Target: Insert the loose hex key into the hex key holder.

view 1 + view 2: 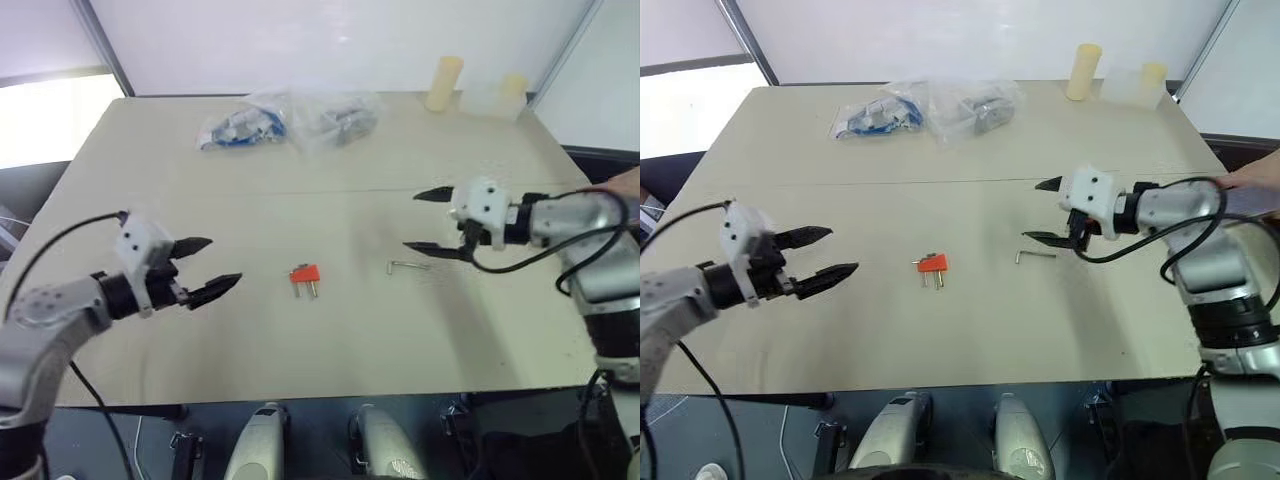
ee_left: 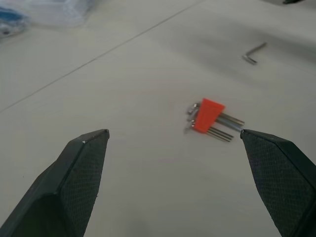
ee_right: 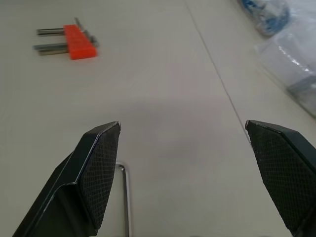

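Observation:
The metal keys poke out on both sides of the red block, so they will stay in place when the robot lifts the hex key holder.
The hex key holder, a small red block with thin metal keys sticking out of it, lies flat near the middle of the beige table. To its right lies the loose hex key, a thin L-shaped grey rod. My right gripper hovers open just right of and above that key, which shows beside its lower finger in the right wrist view as the hex key. My left gripper hangs open left of the holder, holding nothing.
Two clear plastic bags of parts lie at the back of the table. Two pale yellow cylinders and a clear box stand at the back right corner. A person's hand shows at the right edge.

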Motion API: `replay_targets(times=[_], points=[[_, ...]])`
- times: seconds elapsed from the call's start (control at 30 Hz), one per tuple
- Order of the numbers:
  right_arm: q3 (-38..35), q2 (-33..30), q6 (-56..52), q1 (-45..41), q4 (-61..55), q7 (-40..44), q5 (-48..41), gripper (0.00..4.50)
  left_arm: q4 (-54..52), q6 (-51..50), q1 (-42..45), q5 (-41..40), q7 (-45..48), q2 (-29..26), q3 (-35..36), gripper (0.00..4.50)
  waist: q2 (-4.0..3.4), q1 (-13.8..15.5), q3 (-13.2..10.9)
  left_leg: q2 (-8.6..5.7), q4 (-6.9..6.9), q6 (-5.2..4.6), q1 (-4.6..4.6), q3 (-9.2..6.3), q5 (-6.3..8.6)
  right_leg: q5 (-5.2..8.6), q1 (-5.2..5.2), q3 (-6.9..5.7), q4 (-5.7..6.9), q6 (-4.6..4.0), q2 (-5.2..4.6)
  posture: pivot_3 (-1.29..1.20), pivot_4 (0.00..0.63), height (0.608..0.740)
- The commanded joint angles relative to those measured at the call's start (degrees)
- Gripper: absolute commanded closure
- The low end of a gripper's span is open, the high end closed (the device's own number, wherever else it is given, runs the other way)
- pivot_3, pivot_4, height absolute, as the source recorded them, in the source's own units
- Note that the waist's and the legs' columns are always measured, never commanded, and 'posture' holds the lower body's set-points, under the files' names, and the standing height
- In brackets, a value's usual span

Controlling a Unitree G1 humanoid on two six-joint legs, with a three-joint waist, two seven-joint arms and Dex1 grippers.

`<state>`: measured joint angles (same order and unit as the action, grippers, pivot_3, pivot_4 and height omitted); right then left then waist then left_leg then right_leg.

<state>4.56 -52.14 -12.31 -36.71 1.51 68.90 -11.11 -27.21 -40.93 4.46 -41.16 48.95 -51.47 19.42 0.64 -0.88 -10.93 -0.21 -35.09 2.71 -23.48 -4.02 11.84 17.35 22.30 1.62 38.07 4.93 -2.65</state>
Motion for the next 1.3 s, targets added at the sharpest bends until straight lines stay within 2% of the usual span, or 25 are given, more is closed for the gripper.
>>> replay_targets(times=[0.03, 0.4, 0.77, 0.9, 1.03, 1.13, 1.3], points=[[0.2, -1.7, -2.4, -2.0, -1.6, 4.5, -2.1, 0.27, -0.4, -1.2, 0.9, -2.5, 2.4, -2.2, 2.1, 0.03, 0.0, 0.0, 0.0, 0.0, 0.0, 0.0, 0.0, 0.0, 0.0, 0.0, 0.0, 0.0, 0.0, 0.0, -0.02, 0.0, 0.15, 0.74], [-0.3, -0.9, -6.9, -3.1, -5.0, 5.7, -3.9, 0.27, 0.9, -2.6, 4.9, -3.7, 1.1, -2.4, 1.1, 0.03, 0.0, 0.0, 0.0, 0.01, 0.0, 0.0, -0.02, 0.01, 0.0, 0.0, 0.06, 0.03, 0.01, 0.0, -0.03, 0.0, 0.15, 0.74], [1.3, 0.1, -5.2, -4.2, -3.5, 6.3, -2.5, 0.27, -0.5, -4.2, 5.4, -4.2, -0.9, -1.9, 0.6, 0.03, 0.0, 0.1, 0.0, 0.01, -0.01, 0.0, -0.03, 0.02, 0.0, -0.01, 0.05, 0.03, 0.02, 0.0, -0.04, 0.0, 0.15, 0.74], [4.1, 1.9, -2.8, -5.7, -1.1, 7.9, -1.1, 0.27, -1.2, -4.4, 5.4, -4.2, -1.5, -1.8, 0.1, 0.03, 0.0, -0.1, 0.0, 0.01, -0.01, 0.0, -0.03, 0.02, 0.0, -0.01, 0.06, 0.03, 0.02, 0.01, -0.03, 0.0, 0.15, 0.74], [8.9, 7.9, 0.5, -9.0, 4.7, 9.2, 1.3, 0.27, -1.4, -3.9, 5.6, -3.4, -2.4, -0.7, -1.3, 0.03, 0.0, -0.3, 0.0, 0.04, 0.0, 0.0, -0.01, 0.02, 0.0, -0.01, 0.06, 0.03, 0.04, 0.01, 0.0, 0.0, 0.15, 0.74], [14.3, 12.2, 7.7, -11.7, 11.4, 10.0, 6.6, 0.27, -1.7, -2.9, 5.2, -2.3, -2.5, 0.1, -2.3, 0.03, 0.0, -0.2, 0.0, 0.03, -0.02, 0.0, -0.01, 0.02, 0.0, -0.01, 0.05, 0.03, 0.04, 0.02, 0.06, 0.0, 0.15, 0.74], [20.1, 21.8, 18.6, -17.7, 27.8, 9.0, 13.0, 0.27, -2.5, -2.4, 4.2, -1.8, -3.2, 0.5, -2.5, 0.03, 0.01, -0.3, 0.0, 0.01, -0.02, 0.01, -0.02, 0.05, -0.01, -0.02, 0.07, 0.03, 0.05, 0.03, 0.08, 0.0, 0.15, 0.74]])
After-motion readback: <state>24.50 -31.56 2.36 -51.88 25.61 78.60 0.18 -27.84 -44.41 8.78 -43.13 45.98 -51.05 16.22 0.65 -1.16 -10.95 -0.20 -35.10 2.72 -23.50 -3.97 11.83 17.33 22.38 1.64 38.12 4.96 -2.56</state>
